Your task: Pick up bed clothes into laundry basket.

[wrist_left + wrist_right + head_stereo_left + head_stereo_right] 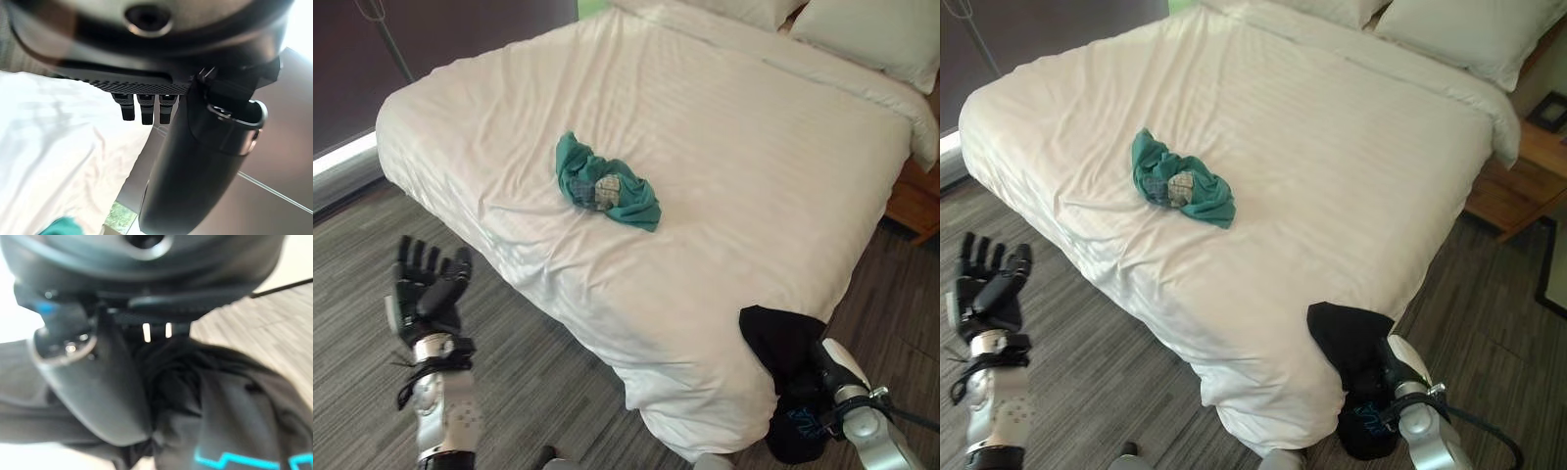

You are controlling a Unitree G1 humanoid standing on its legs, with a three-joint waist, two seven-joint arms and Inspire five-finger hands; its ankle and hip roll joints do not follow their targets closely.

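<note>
The patterned piece is bunched up between teal folds, so it will come up together with the teal garment as one bundle when the robot lifts.
A crumpled teal garment with a small patterned piece tucked in it lies in the middle of the white bed. A black garment with blue print hangs at the bed's near right corner. My right hand is shut on it, the thumb pressed into the bunched cloth. My left hand is raised over the floor beside the bed's near left edge, open, with straight fingers and nothing in it. It is well short of the teal garment.
Two white pillows lie at the head of the bed, far right. A wooden nightstand stands right of the bed. Grey striped carpet runs along the bed's near side. A dark wall stands at the far left.
</note>
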